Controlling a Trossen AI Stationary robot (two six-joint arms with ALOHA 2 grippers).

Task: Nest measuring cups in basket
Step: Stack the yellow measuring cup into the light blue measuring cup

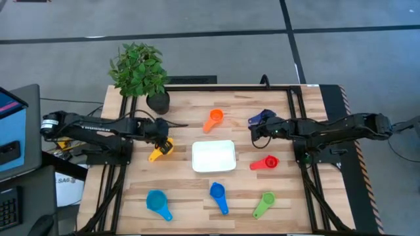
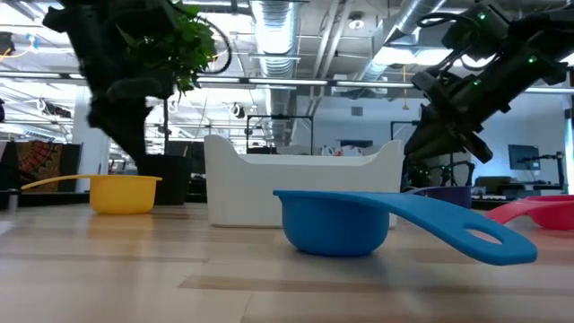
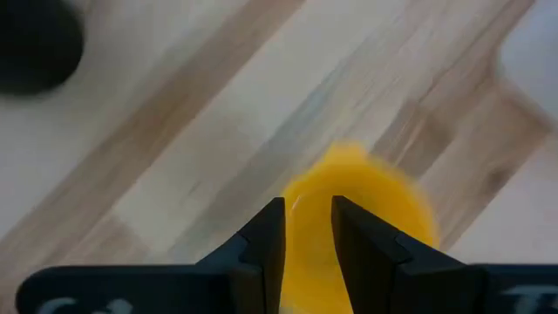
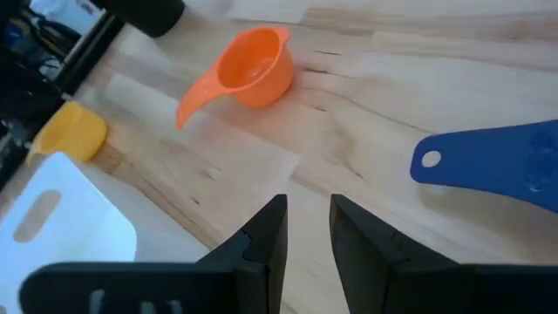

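My left gripper needs to turn and straddle the rim [image 3: 298, 187] facing the pot before lifting, because the gap between its fingers is over the yellow cup's bowl [image 3: 379, 218], not centred on the rim.
The yellow measuring cup [image 1: 161, 149] sits on the table left of the white basket [image 1: 214, 156]; in the low view the cup [image 2: 126, 193] rests on its base. My left gripper [image 3: 308, 228] stands right over its bowl [image 3: 366, 196], fingers nearly together. My right gripper [image 4: 308, 228] hovers with nearly closed, empty fingers beside the dark blue cup [image 4: 497, 166], near the far right of the table [image 1: 261, 119]. The orange cup [image 1: 213, 119], red cup [image 1: 266, 162], light blue cup [image 1: 157, 203], blue cup [image 1: 218, 195] and green cup [image 1: 264, 203] lie loose around the basket. My left gripper points down over the yellow cup's bowl [image 3: 375, 192]. I cannot tell whether the fingers touch it. The cup sits upright on the table.
A black pot with a green plant [image 1: 141, 72] stands at the far left corner, close behind my left gripper. Black frame rails [image 1: 298, 111] run along the table's sides. Bare wood lies between the orange cup and the basket.
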